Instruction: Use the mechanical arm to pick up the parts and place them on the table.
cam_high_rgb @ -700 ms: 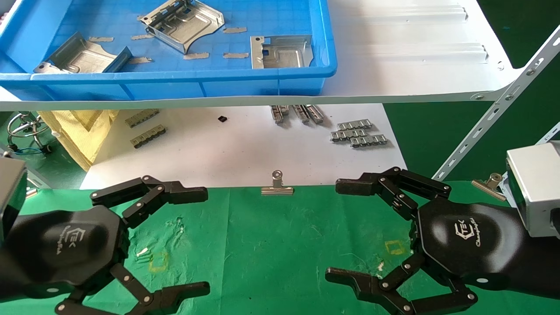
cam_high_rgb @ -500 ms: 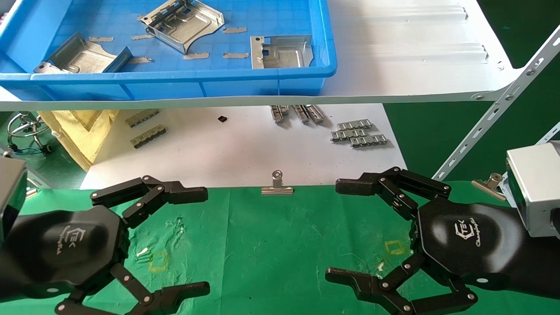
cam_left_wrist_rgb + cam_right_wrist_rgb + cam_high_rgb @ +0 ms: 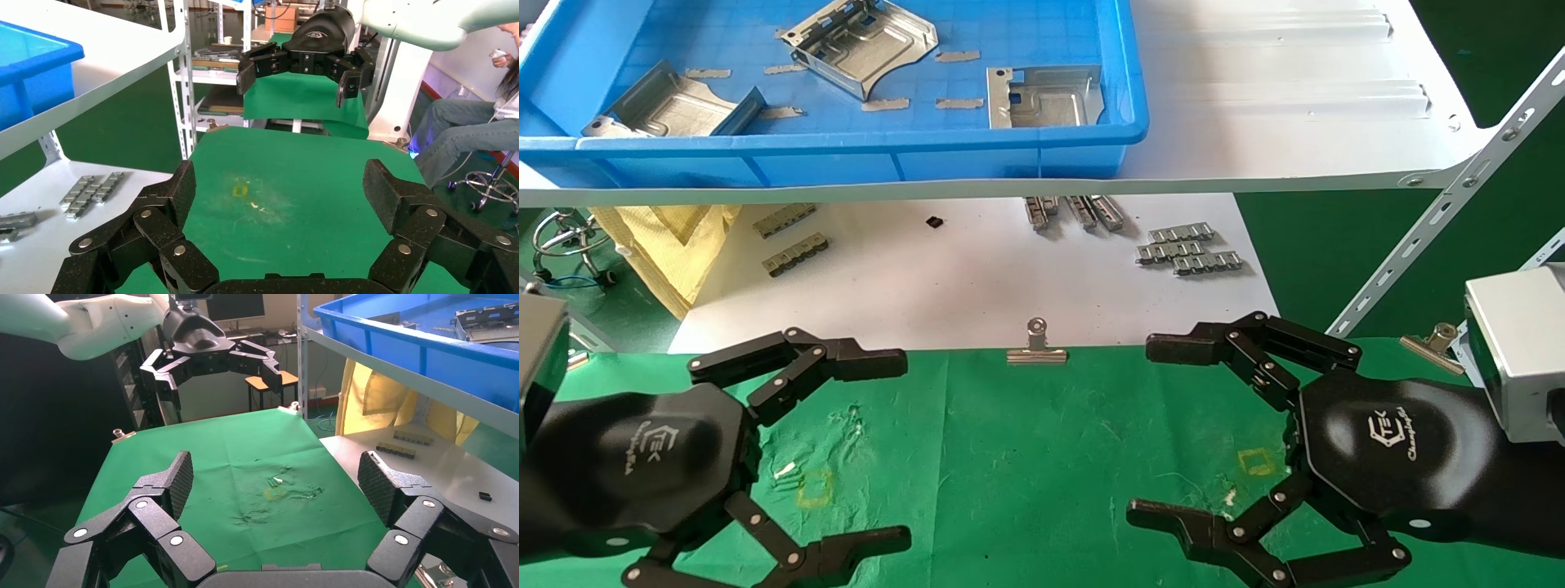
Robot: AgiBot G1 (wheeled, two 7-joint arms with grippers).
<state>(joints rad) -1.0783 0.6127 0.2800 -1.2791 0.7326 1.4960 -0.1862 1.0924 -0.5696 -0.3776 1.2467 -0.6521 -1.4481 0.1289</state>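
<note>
The robot should expect more grey marks hidden underneath when it lifts the tilted silver part (image 3: 864,47), because rows of grey marks (image 3: 784,69) stop short at that part.
Three silver sheet-metal parts lie in a blue bin (image 3: 1009,155) on the white shelf: one at the left (image 3: 670,106), one tilted in the middle (image 3: 862,45), one at the right (image 3: 1042,96). My left gripper (image 3: 891,449) hovers open and empty over the left of the green cloth table (image 3: 1026,457). My right gripper (image 3: 1148,429) hovers open and empty over its right. Each wrist view shows its own open gripper, left (image 3: 278,196) and right (image 3: 275,484), with only green cloth between the fingers, and the other arm's gripper farther off.
A white shelf (image 3: 1295,98) with a slotted brace (image 3: 1442,220) overhangs a white surface holding small grey ribbed strips (image 3: 1189,249). A silver binder clip (image 3: 1036,347) sits at the cloth's far edge, another (image 3: 1430,343) at the right. Yellow square marks (image 3: 1257,462) dot the cloth.
</note>
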